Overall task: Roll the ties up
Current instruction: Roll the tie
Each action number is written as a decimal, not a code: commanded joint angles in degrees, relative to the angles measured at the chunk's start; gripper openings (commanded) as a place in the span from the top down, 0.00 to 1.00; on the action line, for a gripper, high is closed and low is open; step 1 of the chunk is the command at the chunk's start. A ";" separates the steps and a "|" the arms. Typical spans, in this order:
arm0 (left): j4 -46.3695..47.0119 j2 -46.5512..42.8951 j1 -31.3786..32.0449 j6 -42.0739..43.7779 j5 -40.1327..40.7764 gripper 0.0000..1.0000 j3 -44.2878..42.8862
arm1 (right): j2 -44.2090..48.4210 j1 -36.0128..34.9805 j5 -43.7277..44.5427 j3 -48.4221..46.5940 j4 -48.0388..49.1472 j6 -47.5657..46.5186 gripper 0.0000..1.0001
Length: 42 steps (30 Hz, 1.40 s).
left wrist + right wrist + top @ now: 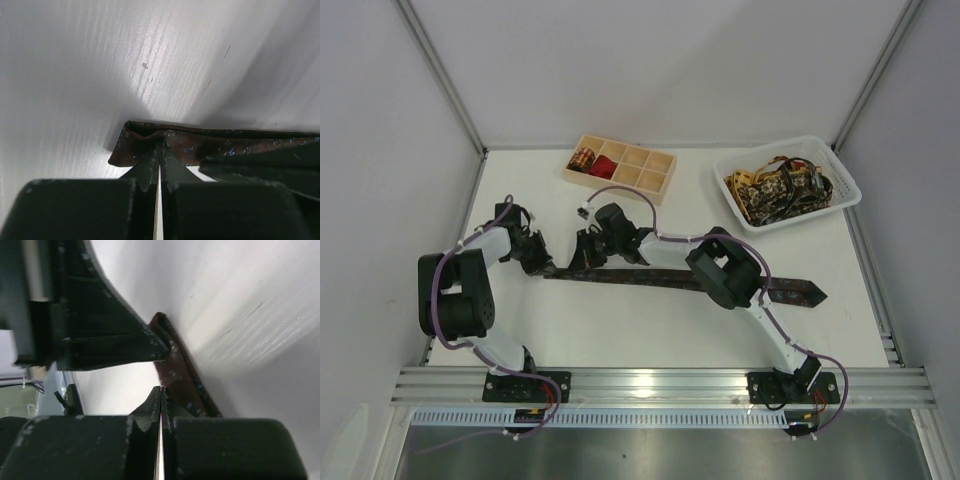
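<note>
The tie's folded end [124, 149] lies flat beyond the closed fingers of the robot's left gripper, so the left gripper needs to open around that folded end [131, 150] and roll it toward the right gripper.
A dark brown tie [660, 279] lies flat across the middle of the table, its wide pointed end [810, 294] at the right. My left gripper [546, 267] is shut on the tie's narrow left end; the left wrist view shows the jaws [161, 144] pinching the bunched fabric [200, 147]. My right gripper [583, 262] sits just to the right of it, shut on the tie's edge [175, 371] in the right wrist view [161, 390]. A gold-and-black coil [583, 158] and a red coil [607, 166] sit in the wooden tray.
The pale wooden compartment tray [650, 172] stands at the back centre. A white plastic basket [845, 180] at the back right holds tangled gold-and-black ties [775, 190]. My right arm's elbow [725, 270] hangs over the tie's middle. An aluminium rail [660, 382] runs along the near edge.
</note>
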<state>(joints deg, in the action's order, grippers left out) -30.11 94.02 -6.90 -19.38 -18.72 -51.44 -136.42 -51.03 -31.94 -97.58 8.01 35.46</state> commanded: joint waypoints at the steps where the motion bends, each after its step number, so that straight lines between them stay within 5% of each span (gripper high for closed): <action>1: 0.40 0.82 -0.66 1.89 1.14 1.00 -0.85 | -3.41 0.22 0.48 -4.54 0.43 0.22 1.00; 20: -1.62 -6.63 -1.89 3.38 -0.18 1.00 -2.25 | -3.50 1.19 1.18 1.95 -0.19 1.80 1.00; 27: -4.61 -10.09 -2.24 5.40 4.31 0.60 -3.14 | -4.03 1.98 -1.54 2.31 -0.19 1.45 1.00; 34: -3.56 -5.69 -3.83 6.63 0.62 0.65 -2.26 | -4.03 2.77 -4.26 3.89 1.30 1.63 1.00; 38: -1.54 -4.99 -4.26 6.54 -2.28 0.53 -0.94 | -3.68 2.60 -4.71 3.98 1.57 1.36 1.00; 42: -1.44 -3.14 -4.44 7.42 -3.25 0.52 -0.50 | -3.41 2.51 -5.06 4.06 2.01 1.36 1.00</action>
<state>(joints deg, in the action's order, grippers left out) -32.71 89.69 -10.52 -13.67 -19.07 -52.29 -140.03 -48.56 -37.85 -95.33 13.98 38.52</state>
